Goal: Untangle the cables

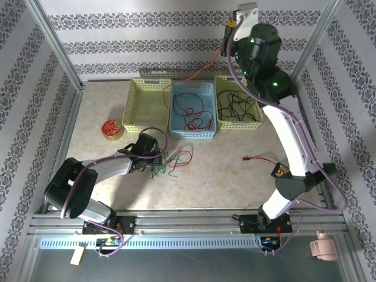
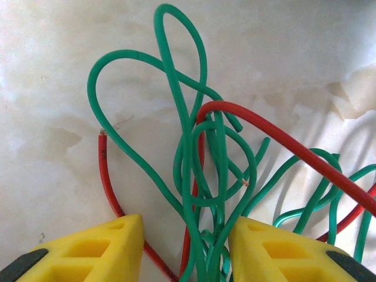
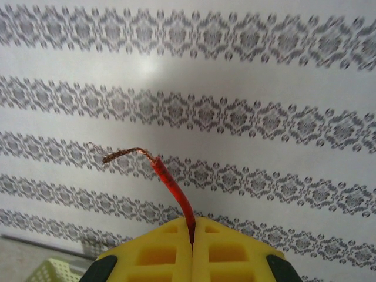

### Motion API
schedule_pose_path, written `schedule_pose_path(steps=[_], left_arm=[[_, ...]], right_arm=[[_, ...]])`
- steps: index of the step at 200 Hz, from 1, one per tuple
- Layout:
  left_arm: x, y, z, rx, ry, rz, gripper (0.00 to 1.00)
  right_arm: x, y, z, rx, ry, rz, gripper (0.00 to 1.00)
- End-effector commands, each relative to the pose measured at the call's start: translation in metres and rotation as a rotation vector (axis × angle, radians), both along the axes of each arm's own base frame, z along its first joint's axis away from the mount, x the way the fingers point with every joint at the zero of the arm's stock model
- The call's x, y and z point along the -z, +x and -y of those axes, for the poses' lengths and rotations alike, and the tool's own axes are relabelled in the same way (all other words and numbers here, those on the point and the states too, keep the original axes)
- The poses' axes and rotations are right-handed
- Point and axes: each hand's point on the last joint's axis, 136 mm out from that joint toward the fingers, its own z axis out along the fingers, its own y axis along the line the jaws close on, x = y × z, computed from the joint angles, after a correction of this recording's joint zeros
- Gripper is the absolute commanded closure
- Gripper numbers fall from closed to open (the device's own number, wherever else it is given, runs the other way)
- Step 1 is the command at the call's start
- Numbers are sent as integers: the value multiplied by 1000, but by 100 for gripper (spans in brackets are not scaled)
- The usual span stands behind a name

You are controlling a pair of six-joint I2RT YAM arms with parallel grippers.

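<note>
The raised red cable [image 1: 188, 79] is hanging clear of the green cables, so my right gripper should keep carrying it down until it is above the blue basket [image 1: 192, 110], then let go.
A tangle of green cables [image 2: 194, 147] and red cables [image 2: 276, 138] lies on the marble tabletop, seen from above as a small heap [image 1: 171, 161]. My left gripper [image 2: 185, 249] is low over it, open. Its yellow fingers [image 2: 106, 249] stand on either side of the green bundle without pinching it. My right gripper [image 3: 192, 230] is raised high at the back [image 1: 231, 28], facing the wallpaper. It is shut on a red cable [image 3: 173, 188] whose bare copper end sticks up. That strand [image 1: 200, 73] hangs down toward the blue basket [image 1: 176, 128].
Three baskets stand in a row at the back: an empty yellow one [image 1: 147, 88], the blue one with red cables, and a yellow one [image 1: 258, 120] with black cables [image 1: 235, 104]. A red-and-yellow disc [image 1: 111, 128] lies left. A short red wire [image 1: 261, 158] lies right.
</note>
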Motion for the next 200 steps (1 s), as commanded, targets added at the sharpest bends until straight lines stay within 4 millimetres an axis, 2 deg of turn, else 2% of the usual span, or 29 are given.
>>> schedule_pose_path(steps=[1, 17, 40, 64, 104, 130, 152, 159, 169, 188, 200], left_arm=[[5, -9, -16, -45, 33, -29, 58], [4, -8, -16, -43, 33, -26, 58], [1, -8, -14, -36, 28, -23, 58], [0, -6, -13, -31, 29, -24, 58], [-2, -5, -11, -23, 29, -24, 58], [-4, -6, -11, -16, 26, -22, 58], [-6, -6, -9, -10, 16, -17, 58], [-7, -6, -9, -12, 15, -16, 58], [-9, -5, -8, -12, 10, -10, 58], [-10, -5, -9, -13, 7, -7, 58], [-10, -6, -8, -11, 5, -8, 58]], right_arm=[[26, 21, -13, 8, -44, -51, 100], [57, 36, -22, 7, -70, -117, 100], [105, 46, -35, -2, -106, -211, 100], [171, 51, -46, -10, -144, -339, 100], [292, 53, -52, -13, -168, -591, 100], [351, 55, -65, -42, -125, -726, 100], [387, 60, -76, -64, -62, -820, 99], [395, 60, -78, -65, -46, -841, 94], [403, 61, -81, -62, -28, -858, 81], [404, 61, -77, -38, -25, -852, 66], [395, 60, -68, 5, -43, -815, 58]])
